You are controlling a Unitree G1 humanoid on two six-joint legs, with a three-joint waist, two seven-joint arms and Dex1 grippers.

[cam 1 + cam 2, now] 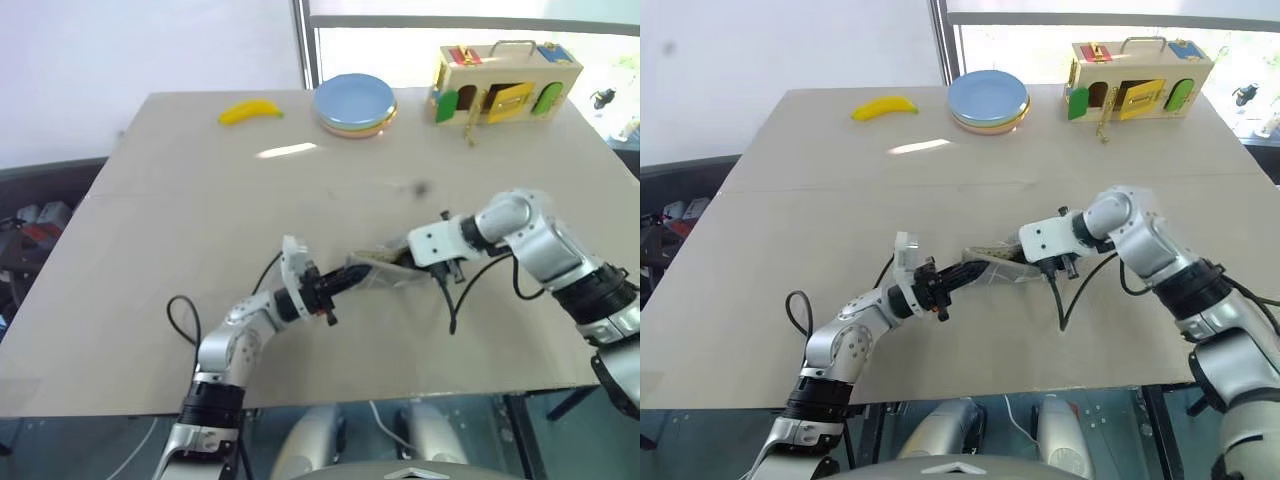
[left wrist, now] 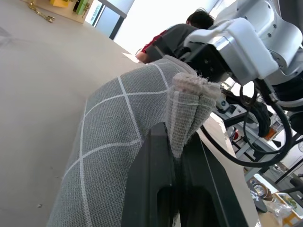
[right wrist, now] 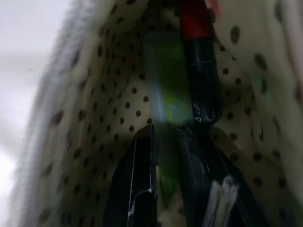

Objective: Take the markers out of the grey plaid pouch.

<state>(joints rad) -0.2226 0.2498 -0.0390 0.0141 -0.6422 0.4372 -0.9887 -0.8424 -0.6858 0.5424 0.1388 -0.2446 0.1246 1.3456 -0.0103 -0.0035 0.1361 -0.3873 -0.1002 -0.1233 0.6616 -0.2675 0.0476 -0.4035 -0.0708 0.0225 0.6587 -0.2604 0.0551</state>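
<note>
The pale green marker [image 3: 171, 82] will slide out by itself when I pull, because the black marker [image 3: 202, 80] is outside the gap between my right gripper's fingers.
The grey plaid pouch [image 1: 385, 268] is held up off the middle of the table between my two grippers. My left gripper [image 2: 177, 142] is shut on a bunched end of its fabric [image 2: 191, 101]. My right gripper [image 3: 165, 130] points down into the pouch's mouth, inside the dotted cream lining. Its fingers stand slightly apart, open, and the pale green marker [image 3: 168, 85] lies between them. The black marker with a red cap [image 3: 201, 80] lies right beside it, against one finger. In the head views the markers are hidden inside the pouch.
At the table's far side lie a yellow banana [image 1: 250, 111], a stack of pastel plates [image 1: 355, 104] and a wooden latch box [image 1: 505, 82]. A black cable [image 1: 470, 295] hangs from my right wrist. A person [image 2: 175, 35] is beyond the table's right end.
</note>
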